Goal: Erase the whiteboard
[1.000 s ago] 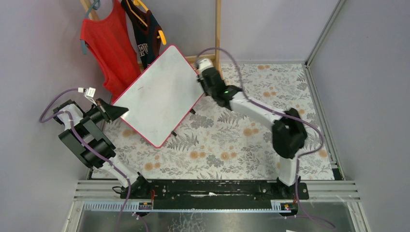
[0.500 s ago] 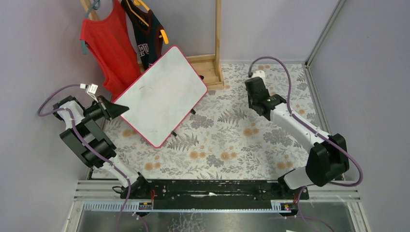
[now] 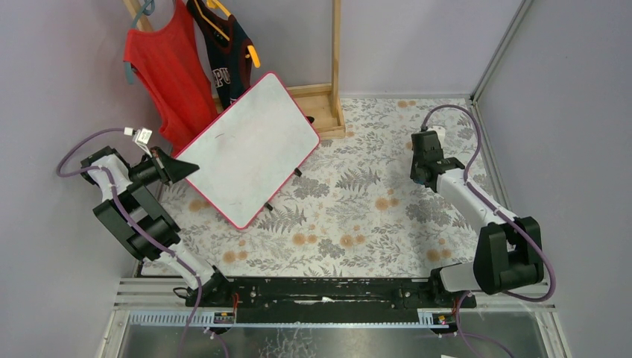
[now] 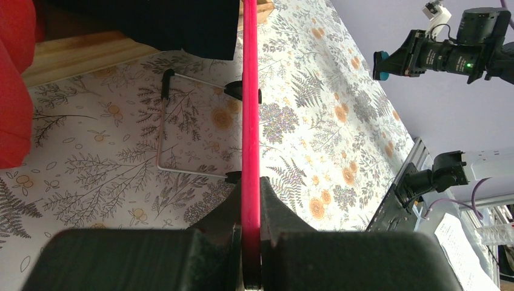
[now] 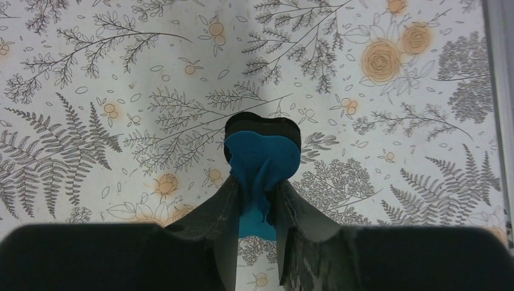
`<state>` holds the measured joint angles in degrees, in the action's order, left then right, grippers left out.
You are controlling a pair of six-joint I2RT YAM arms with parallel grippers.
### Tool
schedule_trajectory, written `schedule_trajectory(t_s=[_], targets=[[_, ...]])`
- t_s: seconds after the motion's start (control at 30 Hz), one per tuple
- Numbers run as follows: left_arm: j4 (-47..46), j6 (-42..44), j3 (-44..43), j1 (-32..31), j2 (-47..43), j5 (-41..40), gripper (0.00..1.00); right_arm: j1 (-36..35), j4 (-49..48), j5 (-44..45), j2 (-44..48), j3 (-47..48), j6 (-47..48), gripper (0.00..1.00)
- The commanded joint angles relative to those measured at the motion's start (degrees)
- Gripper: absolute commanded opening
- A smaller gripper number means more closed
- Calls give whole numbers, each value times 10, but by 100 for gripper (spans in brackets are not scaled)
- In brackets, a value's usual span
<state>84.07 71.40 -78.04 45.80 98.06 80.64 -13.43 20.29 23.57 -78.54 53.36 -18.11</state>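
Observation:
The whiteboard (image 3: 255, 150) looks white and open cloth (image 3: 403, 189) is under the blue eraser pad, so my right gripper should now move the pad down until it rests there.
The whiteboard (image 3: 250, 149), white with a thin pink-red frame, stands tilted at the back left of the floral table. My left gripper (image 3: 181, 170) is shut on its left corner. In the left wrist view the pink frame edge (image 4: 250, 109) runs straight up between the left gripper's (image 4: 250, 185) closed jaws. My right gripper (image 3: 425, 143) hangs over the right side of the table, well apart from the board. It is shut on a blue eraser pad (image 5: 262, 154) with a black backing, above the cloth. The right gripper (image 4: 391, 60) also shows far off in the left wrist view.
A red top (image 3: 168, 67) and a dark top (image 3: 223, 52) hang on a wooden rack (image 3: 335, 60) just behind the board. A wire stand leg (image 4: 159, 127) props the board up. Walls close in on both sides, and a metal rail (image 3: 335, 294) runs along the near edge.
My right arm has pulled away from the board's right corner and swung to the right side of the table, still holding the blue pad. The left gripper and the board have stayed put.

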Motion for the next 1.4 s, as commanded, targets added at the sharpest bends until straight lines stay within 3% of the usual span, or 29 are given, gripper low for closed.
schedule_trajectory(t_s=[0.0,0.13,0.3,0.93,1.37], targets=[[-9,14,5,-9,-10,-86,2,27,-24,-74,-23,14,5,0],[-19,12,16,-10,-13,-87,2,50,-23,-175,-58,27,12,0],[-24,13,25,-9,-10,-88,2,51,6,-217,-110,57,24,0],[-26,24,43,-9,-4,-90,3,50,29,-236,-192,96,31,14],[-26,25,46,-9,-4,-90,3,51,29,-242,-206,96,35,36]])
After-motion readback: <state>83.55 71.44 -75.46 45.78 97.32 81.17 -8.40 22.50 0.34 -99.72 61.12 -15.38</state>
